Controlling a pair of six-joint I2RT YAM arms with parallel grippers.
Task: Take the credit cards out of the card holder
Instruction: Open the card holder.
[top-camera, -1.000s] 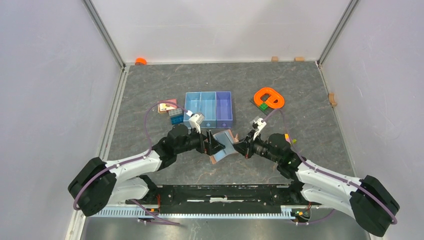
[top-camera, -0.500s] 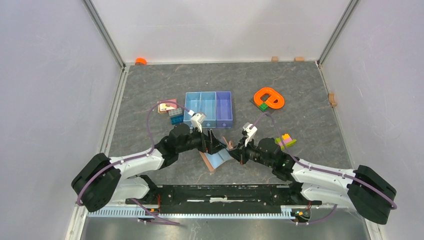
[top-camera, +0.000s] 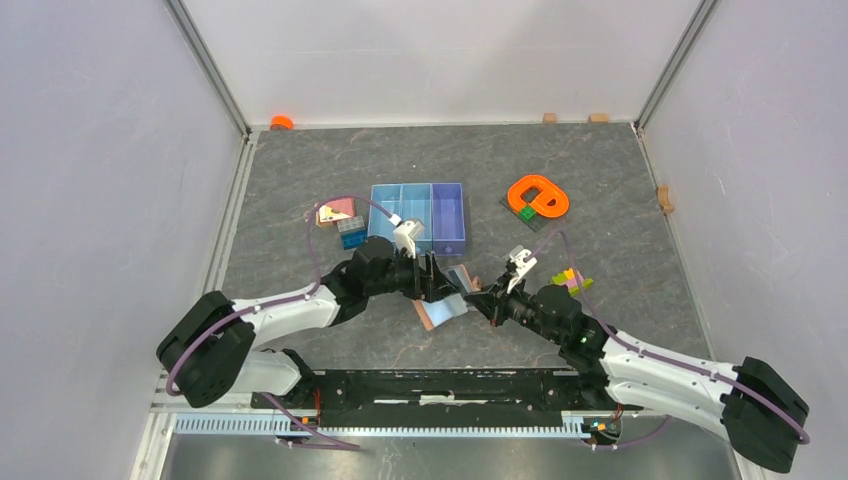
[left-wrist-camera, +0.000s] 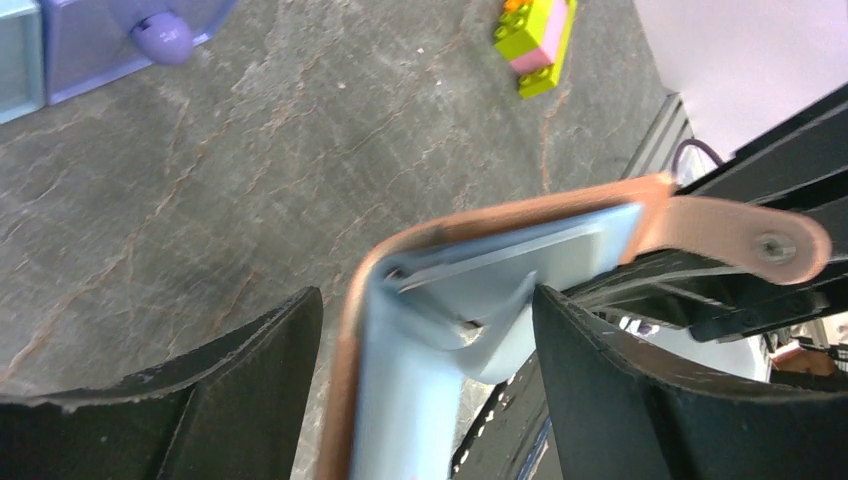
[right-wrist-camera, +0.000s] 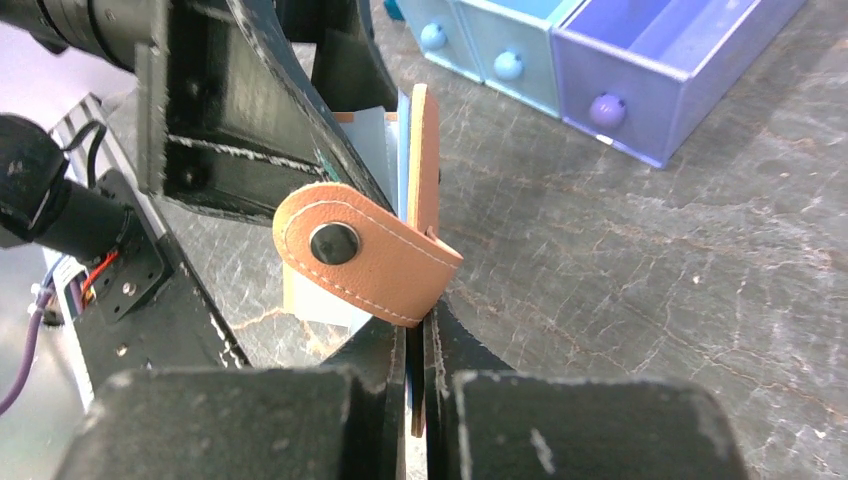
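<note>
My left gripper should move back and let the card holder (left-wrist-camera: 398, 420) spread open wider, because the card holder hangs only partly open with my left gripper's finger against its blue pocket (left-wrist-camera: 497, 335).
The card holder (top-camera: 443, 306) is a salmon-brown wallet with grey-blue inner pockets, held open just above the table between my arms. My right gripper (top-camera: 480, 297) is shut on the edge of its outer flap, right below the closure tab (right-wrist-camera: 365, 250). In the right wrist view the flap stands upright between the closed fingers (right-wrist-camera: 418, 335). My left gripper (top-camera: 436, 286) is open, and its fingers straddle the wallet's fold and blue pocket (left-wrist-camera: 470, 300). The left finger (left-wrist-camera: 250, 380) is apart from the leather; the right finger (left-wrist-camera: 640, 390) is against the pocket. No credit card shows clearly; they are hidden.
A blue three-compartment tray (top-camera: 418, 218) stands just behind the wallet and also shows in the right wrist view (right-wrist-camera: 640, 70). Toy bricks (top-camera: 570, 280) lie right of my right gripper. An orange ring (top-camera: 538, 195) is at the back right. A pink block (top-camera: 338, 210) and a blue brick (top-camera: 351, 234) are left of the tray.
The wallet and both grippers have shifted a little to the right. My left arm has stretched further out over the wallet. My right gripper still holds the flap.
</note>
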